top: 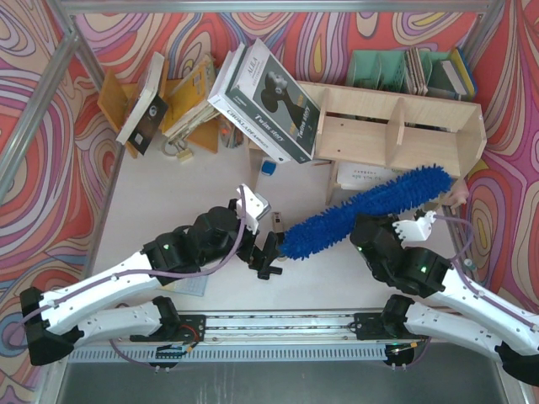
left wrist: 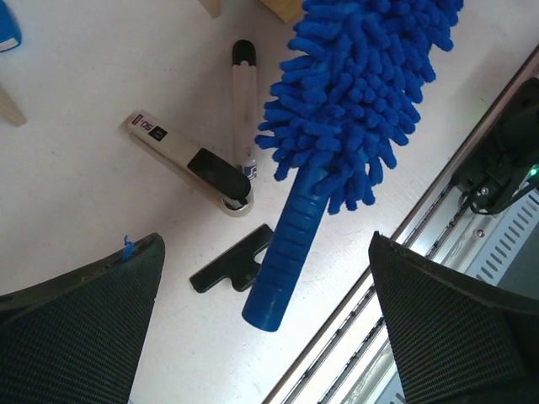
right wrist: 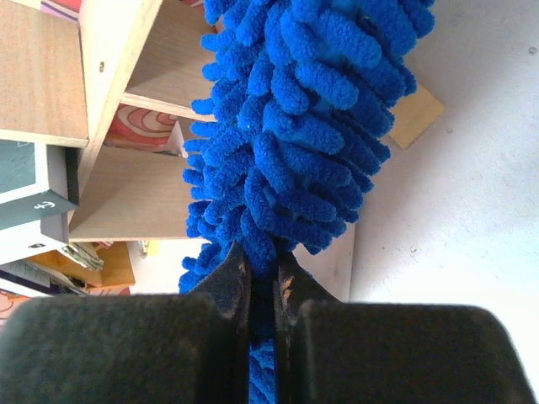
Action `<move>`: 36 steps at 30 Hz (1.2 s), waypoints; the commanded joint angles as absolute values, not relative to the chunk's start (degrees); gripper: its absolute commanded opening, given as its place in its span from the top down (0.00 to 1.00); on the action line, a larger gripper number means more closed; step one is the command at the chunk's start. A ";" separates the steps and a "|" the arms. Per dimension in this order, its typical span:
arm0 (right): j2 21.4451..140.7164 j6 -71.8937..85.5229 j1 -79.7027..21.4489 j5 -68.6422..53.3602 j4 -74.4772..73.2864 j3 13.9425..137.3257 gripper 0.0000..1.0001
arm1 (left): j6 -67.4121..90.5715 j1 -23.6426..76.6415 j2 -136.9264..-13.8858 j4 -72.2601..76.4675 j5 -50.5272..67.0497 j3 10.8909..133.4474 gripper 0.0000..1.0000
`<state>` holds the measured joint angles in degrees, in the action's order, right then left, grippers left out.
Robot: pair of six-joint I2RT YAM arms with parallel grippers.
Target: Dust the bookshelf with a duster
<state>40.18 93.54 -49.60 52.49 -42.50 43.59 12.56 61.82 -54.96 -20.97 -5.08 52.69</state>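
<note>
My left gripper should keep going toward the fluff and close on the handle's ridged part (left wrist: 294, 227), because the blue handle (left wrist: 269, 301) points between its open fingers.
The duster (top: 370, 206) is long, bright blue and fluffy, and lies slantwise in front of the bookshelf (top: 396, 126), a low pale plywood unit at the back right. My right gripper (top: 364, 229) is shut on the duster's fluffy middle; in the right wrist view the gripper (right wrist: 261, 261) pinches the blue strands (right wrist: 295, 109), with the bookshelf (right wrist: 109, 76) just behind. My left gripper (top: 268, 252) is open at the handle end. In the left wrist view the slim blue handle (left wrist: 282, 261) hangs between the wide-open fingers (left wrist: 76, 328), touching neither.
Large books (top: 269, 93) lean on the bookshelf's left end. An orange-yellow book rack (top: 126, 101) stands at the back left and green file holders (top: 379, 71) behind the shelf. Black-and-silver hand tools (left wrist: 189, 160) and a black flat piece (left wrist: 232, 261) lie under the handle. A metal rail (top: 278, 324) runs along the near edge.
</note>
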 commanded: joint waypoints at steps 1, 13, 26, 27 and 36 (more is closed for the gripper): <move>39.56 87.64 -49.92 56.20 -36.93 46.01 1.00 | 10.61 63.65 -56.01 -16.47 -5.73 50.87 0.03; 38.86 79.81 -49.92 56.43 -29.33 47.05 1.00 | 10.38 66.65 -60.26 -9.12 -8.12 46.91 0.06; 38.92 75.32 -49.89 57.35 -25.95 49.42 1.00 | 10.04 67.82 -63.58 -7.56 -10.10 46.10 0.13; 39.12 74.92 -49.96 57.39 -25.87 49.78 1.00 | 10.09 67.83 -63.76 -7.56 -10.59 46.07 0.14; 40.74 71.51 -49.92 57.47 -22.54 51.96 1.00 | 10.11 68.02 -65.32 -5.62 -11.80 45.89 0.26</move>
<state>40.56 73.78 -49.60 55.07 -27.07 49.80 10.85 67.59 -64.42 -7.94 -10.81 46.50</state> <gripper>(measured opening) 0.144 0.774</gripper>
